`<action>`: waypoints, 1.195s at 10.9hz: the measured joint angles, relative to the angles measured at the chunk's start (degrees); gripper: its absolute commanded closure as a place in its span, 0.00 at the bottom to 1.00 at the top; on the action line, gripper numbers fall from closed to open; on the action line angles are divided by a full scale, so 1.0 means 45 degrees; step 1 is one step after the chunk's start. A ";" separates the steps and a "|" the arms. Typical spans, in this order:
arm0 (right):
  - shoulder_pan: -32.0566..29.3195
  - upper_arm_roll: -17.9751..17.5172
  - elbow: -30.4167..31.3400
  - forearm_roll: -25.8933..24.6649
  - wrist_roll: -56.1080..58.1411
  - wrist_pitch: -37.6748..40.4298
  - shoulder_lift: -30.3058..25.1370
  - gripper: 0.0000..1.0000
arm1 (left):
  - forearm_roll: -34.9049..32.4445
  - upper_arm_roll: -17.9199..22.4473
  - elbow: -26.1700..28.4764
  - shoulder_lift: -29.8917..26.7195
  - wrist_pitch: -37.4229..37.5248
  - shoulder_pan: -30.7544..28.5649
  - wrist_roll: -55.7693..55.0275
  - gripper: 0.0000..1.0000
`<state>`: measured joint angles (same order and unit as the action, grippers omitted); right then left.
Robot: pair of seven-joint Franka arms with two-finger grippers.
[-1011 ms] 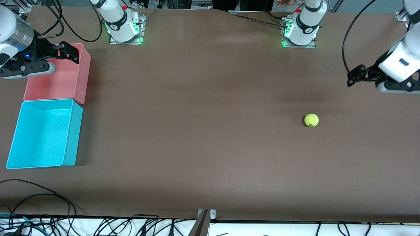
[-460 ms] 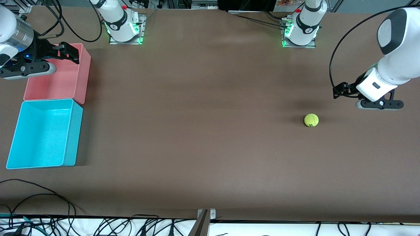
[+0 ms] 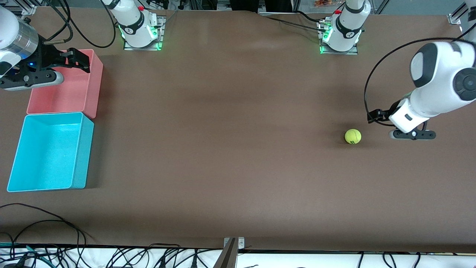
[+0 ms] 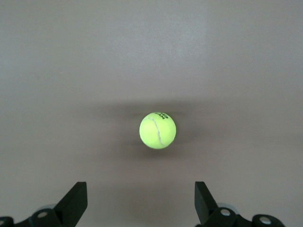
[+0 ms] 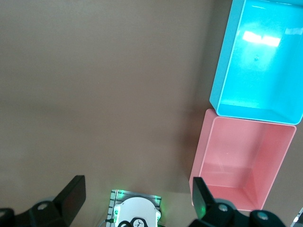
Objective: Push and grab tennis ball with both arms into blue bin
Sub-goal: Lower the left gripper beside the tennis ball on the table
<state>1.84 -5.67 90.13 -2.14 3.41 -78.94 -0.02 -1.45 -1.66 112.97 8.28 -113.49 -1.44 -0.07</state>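
My left gripper is about to push the tennis ball (image 3: 353,136), which will keep rolling far beyond it because open brown table (image 3: 223,152) stretches toward the blue bin.
The tennis ball (image 3: 353,136) lies on the brown table toward the left arm's end; in the left wrist view it (image 4: 157,130) sits ahead of the jaws with a gap. My left gripper (image 3: 373,117) is well above the ball and not touching it; it is open and empty in its wrist view (image 4: 139,189). The blue bin (image 3: 83,156) stands empty at the right arm's end and also shows in the right wrist view (image 5: 222,61). My right gripper (image 3: 80,60) hangs open and empty over the pink bin, and waits (image 5: 137,184).
A pink bin (image 3: 95,85) stands next to the blue bin, farther from the front camera, also in the right wrist view (image 5: 201,161). The right arm's base (image 5: 137,213) shows between the right jaws. Cables lie along the table's near edge (image 3: 44,219).
My left arm has come down toward the tennis ball, its gripper still well above it. The ball and the right arm have not moved.
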 measured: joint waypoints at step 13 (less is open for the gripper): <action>0.0003 -0.0012 -0.0009 0.0000 0.0034 0.0000 -0.0027 0.00 | -0.0015 -0.0013 0.3139 0.0736 -0.4245 0.0007 0.0531 1.00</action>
<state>1.85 -5.72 90.09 -2.14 3.56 -78.94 -0.14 -1.52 -1.72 127.09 11.59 -132.60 -1.41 2.33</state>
